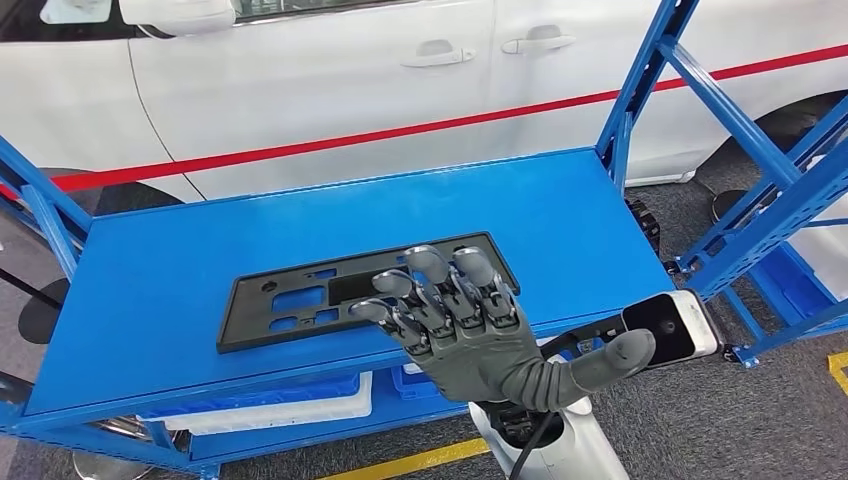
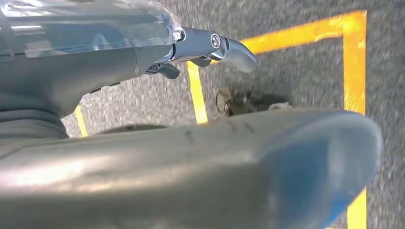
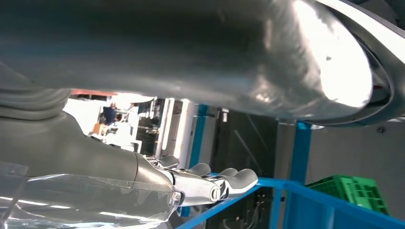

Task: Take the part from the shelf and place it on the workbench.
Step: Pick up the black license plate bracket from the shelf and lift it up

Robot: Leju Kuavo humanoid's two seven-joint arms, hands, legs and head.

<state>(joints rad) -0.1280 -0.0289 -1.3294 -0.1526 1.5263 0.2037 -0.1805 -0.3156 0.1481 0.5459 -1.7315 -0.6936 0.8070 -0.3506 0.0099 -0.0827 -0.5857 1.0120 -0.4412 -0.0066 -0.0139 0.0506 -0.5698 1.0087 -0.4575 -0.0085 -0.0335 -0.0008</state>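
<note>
My gripper will lift the part [image 1: 247, 306], and because its dark middle hollow [image 1: 350, 288] hides the blue shelf, the part will show a closed box jutting from its bottom side.
The part [image 1: 300, 295] is a flat black plastic panel with several cut-outs, lying flat on the blue shelf [image 1: 150, 260] near its front edge. My right hand [image 1: 470, 330] reaches up from below with fingers spread and stretched out over the panel's front right corner; its thumb sticks out to the right and holds nothing. In the right wrist view the right hand [image 3: 191, 183] has its fingers stretched out in front of a blue rack frame in the background [image 3: 286, 186]. My left hand [image 2: 119, 62] hangs over the floor, fingers extended and empty.
A white car [image 1: 350, 80] stands behind a red barrier belt close behind the shelf. Blue uprights and braces [image 1: 640, 90] rise at the right. White bins [image 1: 280, 405] sit on the lower level. Yellow floor lines [image 2: 356, 62] mark the ground. A green crate [image 3: 363, 193] sits beyond.
</note>
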